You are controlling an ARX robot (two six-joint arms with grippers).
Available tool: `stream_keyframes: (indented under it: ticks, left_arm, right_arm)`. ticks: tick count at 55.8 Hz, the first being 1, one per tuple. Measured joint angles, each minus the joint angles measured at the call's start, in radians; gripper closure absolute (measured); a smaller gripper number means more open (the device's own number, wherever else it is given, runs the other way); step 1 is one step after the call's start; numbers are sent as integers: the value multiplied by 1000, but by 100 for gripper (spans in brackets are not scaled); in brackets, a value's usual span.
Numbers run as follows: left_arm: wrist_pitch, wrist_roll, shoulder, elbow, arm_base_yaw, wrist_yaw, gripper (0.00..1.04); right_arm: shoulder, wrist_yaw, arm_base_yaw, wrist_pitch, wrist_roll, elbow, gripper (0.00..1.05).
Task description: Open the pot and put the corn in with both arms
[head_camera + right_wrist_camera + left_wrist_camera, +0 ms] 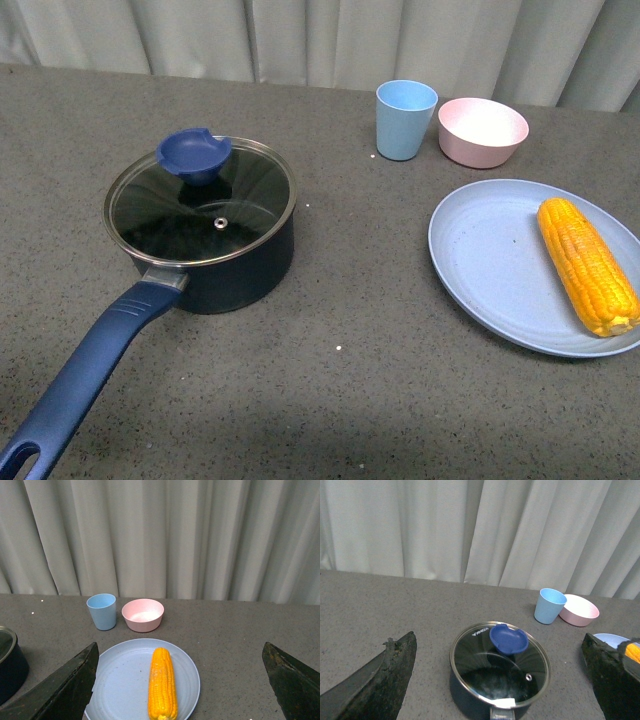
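The glass lid (165,220) lets only plain dark show through, so the robot should expect the navy pot (243,277) to be empty when the robot takes the lid off.
The dark navy pot (235,262) stands at the left of the grey table, its glass lid (200,204) on and the blue knob (194,153) upright; its long blue handle (85,375) reaches toward the near edge. The corn (587,264) lies on a light blue plate (490,270) at the right. Neither arm shows in the front view. My left gripper (500,680) is open, still short of the pot (470,692), its fingers (380,680) wide apart (500,665). My right gripper (177,680) is open, still short of the corn (162,684) and plate (122,680).
A light blue cup (405,119) and a small pink bowl (482,131) stand at the back, beyond the plate. Pale curtains close off the far edge of the table. Grey tabletop (360,300) lies between pot and plate.
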State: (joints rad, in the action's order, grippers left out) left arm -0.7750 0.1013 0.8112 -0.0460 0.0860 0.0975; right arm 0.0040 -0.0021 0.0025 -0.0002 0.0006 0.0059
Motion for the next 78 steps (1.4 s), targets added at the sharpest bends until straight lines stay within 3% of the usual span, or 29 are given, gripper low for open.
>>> stream_keyframes:
  ticks: [3,9,15,23,46,76,78]
  left_arm:
    - [-197,2,220,-37,32,-30,6]
    - [-447,9,563,-124,81,-89,6]
    - [-541,9,798,-208,119,-117,6]
    - [-555,3,1022,-343,149,-148,6]
    - [-563,-48,1249,-551,203,-173,6]
    - [-508,-53,1343,-614,220,-158,6]
    - [-507,-55,1343,-615,219,-158,10]
  right_arm:
    - [0,0,0,0,0,0,9]
    - [0,0,0,0,0,0,9]
    - [0,0,0,0,0,0,9]
    - [0,0,0,0,0,0,9]
    - [0,0,0,0,0,0,9]
    - [0,0,0,0,0,0,9]
    - [0,0,0,0,0,0,9]
